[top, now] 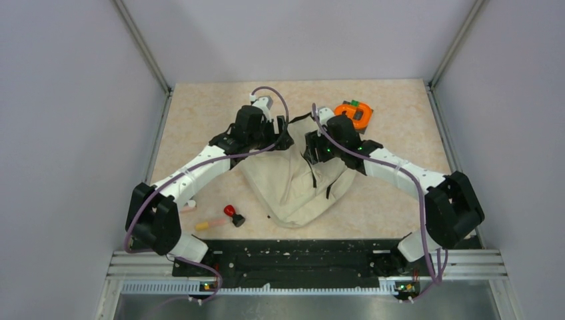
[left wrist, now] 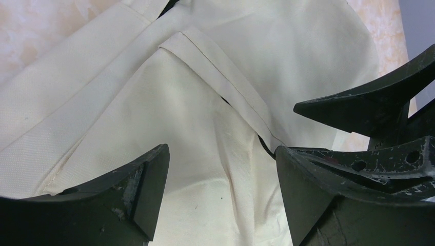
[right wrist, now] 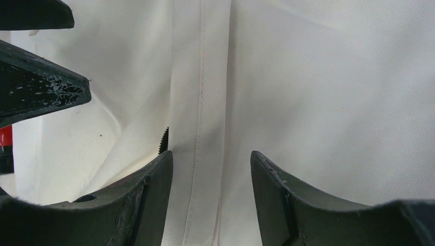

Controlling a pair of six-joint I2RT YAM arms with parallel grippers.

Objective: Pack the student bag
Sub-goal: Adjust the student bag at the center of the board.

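Note:
My right gripper needs to hold the bag's seam band (left wrist: 225, 82) while my left gripper pulls the facing fabric (left wrist: 205, 128) away, because the seam band lies over the zipper and keeps the bag closed.
The student bag (top: 293, 190) is a cream fabric backpack with black straps, lying crumpled in the middle of the table. Both grippers hang over its far, upper edge, close together. My left gripper (top: 282, 133) is open, its jaws wide apart above a fold of bag fabric (left wrist: 205, 102), gripping nothing (left wrist: 221, 166). My right gripper (top: 313, 143) is open too (right wrist: 211, 165). A stitched seam band (right wrist: 202, 102) of the bag runs between its jaws, with a gap only on the right side. Black zipper teeth (right wrist: 164, 138) show beside its left finger. The bag's inside is hidden.
An orange and green object (top: 354, 114) sits at the far right behind the right arm. Near the left arm lie a small red-and-black item (top: 233, 215), a yellow-pink stick (top: 208, 223) and a pink piece (top: 189, 205). Grey walls enclose the table.

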